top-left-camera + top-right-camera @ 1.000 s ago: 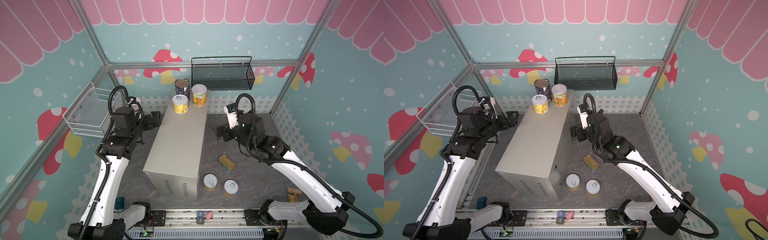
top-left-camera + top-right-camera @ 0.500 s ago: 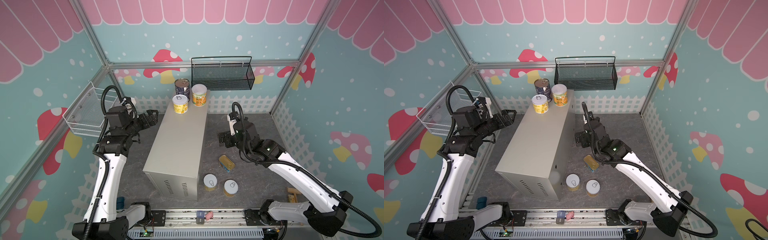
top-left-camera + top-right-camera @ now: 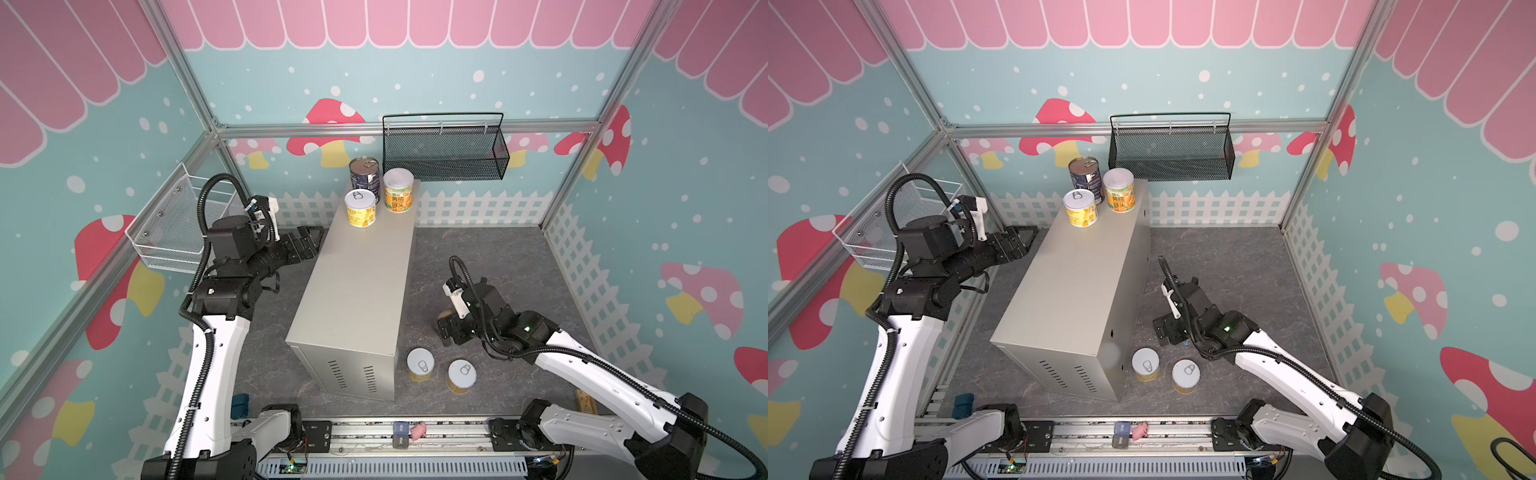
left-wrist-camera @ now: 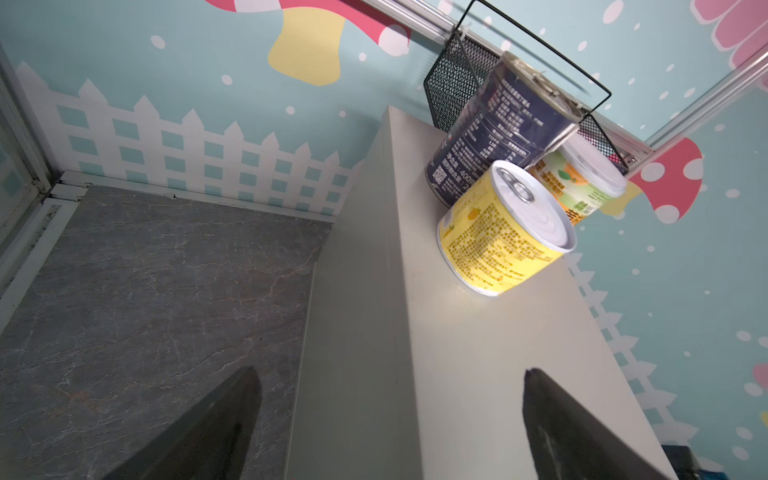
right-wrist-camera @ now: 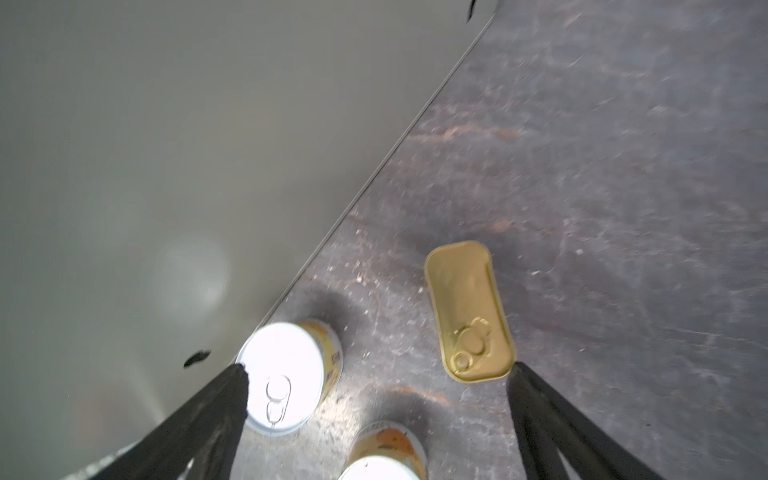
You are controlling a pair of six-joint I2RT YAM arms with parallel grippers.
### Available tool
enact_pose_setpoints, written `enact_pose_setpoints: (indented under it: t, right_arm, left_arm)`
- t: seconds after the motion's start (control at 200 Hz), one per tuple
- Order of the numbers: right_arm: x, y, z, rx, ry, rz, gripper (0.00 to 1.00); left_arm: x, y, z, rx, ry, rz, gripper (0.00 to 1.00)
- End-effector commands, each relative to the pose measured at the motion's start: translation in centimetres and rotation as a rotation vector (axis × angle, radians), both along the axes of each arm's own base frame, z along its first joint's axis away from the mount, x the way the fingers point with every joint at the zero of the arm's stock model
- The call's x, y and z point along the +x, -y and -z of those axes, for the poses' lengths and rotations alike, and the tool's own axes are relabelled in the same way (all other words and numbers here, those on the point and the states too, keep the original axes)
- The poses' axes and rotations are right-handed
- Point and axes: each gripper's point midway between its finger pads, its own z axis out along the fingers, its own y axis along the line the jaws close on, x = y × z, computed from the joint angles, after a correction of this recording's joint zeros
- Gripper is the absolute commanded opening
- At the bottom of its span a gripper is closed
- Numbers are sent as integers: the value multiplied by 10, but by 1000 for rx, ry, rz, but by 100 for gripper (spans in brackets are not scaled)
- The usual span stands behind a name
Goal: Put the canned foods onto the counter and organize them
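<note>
An open gap (image 3: 441,370) separates the short yellow can beside the counter from its neighbour. My right gripper should keep going down until its fingers are on either side of that can's lid (image 3: 421,360).
The counter (image 3: 357,291) is a long beige-grey metal box running front to back. At its far end stand a navy can (image 3: 364,174), a white-lidded yellow can (image 3: 398,195) and a short yellow can (image 3: 360,208). Two more short yellow cans (image 3: 420,365) (image 3: 460,376) stand on the floor by its vented front end. In the right wrist view a flat gold tin (image 5: 469,311) lies on the floor just ahead of my open, empty right gripper (image 5: 378,369); in both top views that gripper (image 3: 451,328) covers it. My left gripper (image 3: 311,241) hangs open and empty at the counter's left top edge.
A black mesh basket (image 3: 444,151) hangs on the back wall, and a white wire basket (image 3: 174,224) on the left wall. A white picket fence (image 3: 478,208) rings the grey floor. A wooden block (image 3: 584,401) lies at the front right.
My right gripper has dropped and moved toward the front, from beside the counter's middle to low over the gold tin. The left arm has barely shifted.
</note>
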Motion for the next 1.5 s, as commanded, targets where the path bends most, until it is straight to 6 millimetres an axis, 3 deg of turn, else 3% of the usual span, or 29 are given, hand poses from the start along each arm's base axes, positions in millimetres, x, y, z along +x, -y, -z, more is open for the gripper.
enact_pose_setpoints:
  t: [0.0, 0.17, 0.35, 0.62, 1.216, 1.496]
  right_arm:
    - [-23, -19, 10, 70, -47, -88, 98]
    - [-47, -24, 44, 63, -59, -138, 99]
    - [-63, -38, 64, 120, -25, -222, 99]
    - [-65, -51, 95, 73, -6, -270, 99]
    - [-54, -66, 120, 66, 32, -270, 99]
    - [-47, -58, 117, 71, 84, -217, 89]
  left_arm:
    - [-15, 8, -9, 6, 13, 57, 99]
    - [-25, 21, -20, -19, 48, 139, 99]
    - [-32, 27, -27, -31, 69, 172, 99]
    - [-44, 30, -35, -21, 104, 192, 99]
    - [-42, 29, -32, -9, 100, 189, 99]
    - [-42, 28, -29, -9, 95, 187, 99]
